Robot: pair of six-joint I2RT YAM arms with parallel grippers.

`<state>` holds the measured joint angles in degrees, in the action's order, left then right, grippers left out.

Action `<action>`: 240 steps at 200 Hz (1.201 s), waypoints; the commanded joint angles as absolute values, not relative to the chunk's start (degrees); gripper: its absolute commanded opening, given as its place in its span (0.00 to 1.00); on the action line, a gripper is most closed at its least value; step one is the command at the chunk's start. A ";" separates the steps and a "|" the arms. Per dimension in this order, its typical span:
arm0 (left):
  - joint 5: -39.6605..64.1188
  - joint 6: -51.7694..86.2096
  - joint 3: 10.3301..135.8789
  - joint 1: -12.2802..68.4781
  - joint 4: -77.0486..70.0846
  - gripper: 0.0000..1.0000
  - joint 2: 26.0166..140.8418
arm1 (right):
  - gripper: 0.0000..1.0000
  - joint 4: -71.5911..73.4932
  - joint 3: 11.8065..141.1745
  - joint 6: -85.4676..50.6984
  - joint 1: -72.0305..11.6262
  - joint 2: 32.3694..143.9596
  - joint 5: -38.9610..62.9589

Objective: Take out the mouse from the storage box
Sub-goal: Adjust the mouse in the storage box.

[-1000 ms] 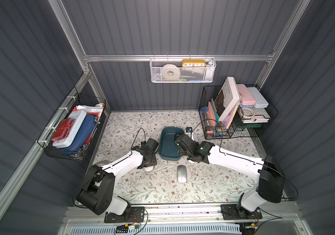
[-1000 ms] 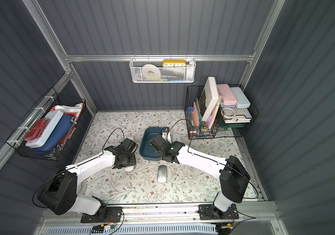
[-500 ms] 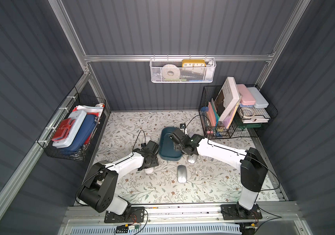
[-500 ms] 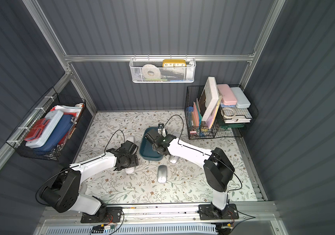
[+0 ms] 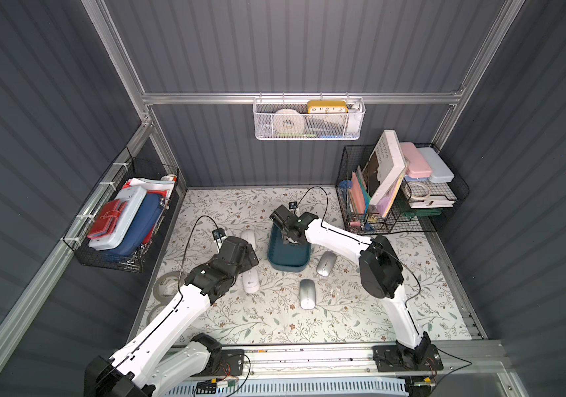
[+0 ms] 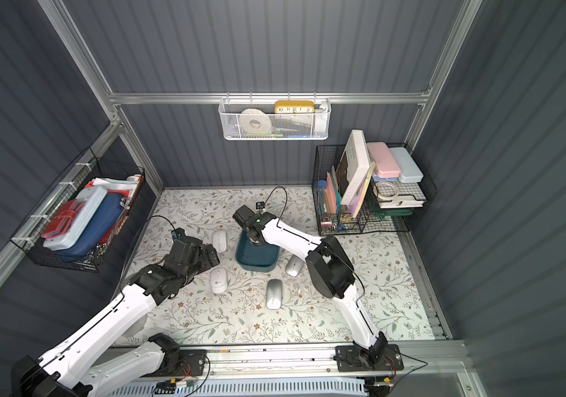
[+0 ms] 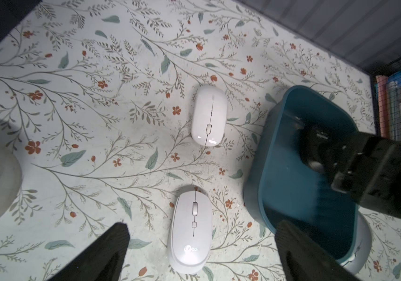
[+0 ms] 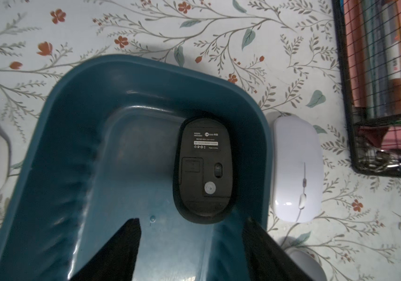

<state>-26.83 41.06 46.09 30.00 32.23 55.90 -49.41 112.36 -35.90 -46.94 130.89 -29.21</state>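
My right gripper should turn the mouse point(image 8: 205, 169) over, away from the storage box's side point(image 8: 244, 157), before it grips the mouse, because the black mouse is upside down and close against that side of the storage box.
The storage box point(image 5: 288, 263) point(image 6: 257, 263) is a dark teal tub on the floral mat. A black mouse point(image 8: 204, 170) lies upside down in it by one wall and shows faintly in the left wrist view point(image 7: 316, 143). My right gripper point(image 8: 192, 240) point(image 5: 288, 237) hangs open over the tub's inside, fingertips just short of that mouse, nothing between them. My left gripper point(image 7: 203, 225) point(image 5: 247, 256) stands wide open above a white mouse point(image 7: 191, 231) point(image 5: 251, 280) that rests on the mat left of the tub.
Another white mouse point(image 5: 248, 239) lies behind the left gripper. Two silver mice point(image 5: 326, 264) point(image 5: 307, 294) lie right of and in front of the tub. Tape rolls point(image 5: 166, 285) sit at the left edge. Black wire baskets point(image 5: 120, 223) point(image 5: 395, 206) flank the mat.
My left gripper has opened wide and drawn back, leaving the white mouse on the mat. My right gripper has swung from the tub's front right corner to over its inside.
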 commanded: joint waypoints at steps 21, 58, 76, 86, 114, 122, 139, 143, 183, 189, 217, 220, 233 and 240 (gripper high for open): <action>-28.93 40.69 45.64 29.71 34.20 0.99 55.44 | 0.71 -57.01 120.54 -33.90 -46.99 136.08 -35.73; -28.93 40.64 44.78 29.71 33.40 0.99 55.47 | 0.71 -60.46 126.17 -32.17 -46.94 141.35 -37.52; -29.24 40.23 44.73 29.71 32.96 0.99 55.53 | 0.71 -60.91 127.09 -32.00 -46.96 142.76 -37.13; -29.45 40.24 44.71 29.71 32.98 0.99 55.73 | 0.72 -60.86 127.18 -32.15 -46.99 143.17 -36.83; -29.36 40.15 44.48 29.70 32.57 0.99 55.99 | 0.72 -60.80 127.25 -32.61 -46.77 144.25 -36.59; -29.36 40.11 44.47 29.71 32.52 0.99 55.98 | 0.72 -60.90 127.42 -32.77 -46.61 144.76 -36.43; -29.36 40.08 44.37 29.71 32.43 0.99 55.99 | 0.72 -61.85 128.20 -33.47 -46.19 146.21 -36.21; -29.39 40.08 44.32 29.70 32.45 0.99 55.99 | 0.72 -62.05 128.29 -33.66 -46.07 146.45 -36.02; -29.71 39.97 44.30 29.66 32.43 0.99 55.63 | 0.54 -60.91 128.40 -33.50 -45.38 147.65 -32.90; -29.77 39.99 44.30 29.71 32.35 0.99 55.68 | 0.52 -60.49 128.33 -33.41 -45.32 147.56 -32.36; -29.21 39.73 44.15 29.71 31.95 0.99 56.37 | 0.39 -59.28 128.32 -33.60 -45.40 146.03 -29.04; -29.12 39.75 44.20 29.71 31.83 0.99 56.50 | 0.38 -59.11 128.29 -33.58 -45.37 145.71 -28.17; -28.83 39.64 44.25 29.71 31.56 0.99 57.01 | 0.31 -57.27 127.58 -33.50 -45.38 143.98 -23.97; -28.70 39.63 44.29 29.71 31.38 0.99 57.24 | 0.29 -55.29 126.34 -33.70 -45.43 142.75 -21.60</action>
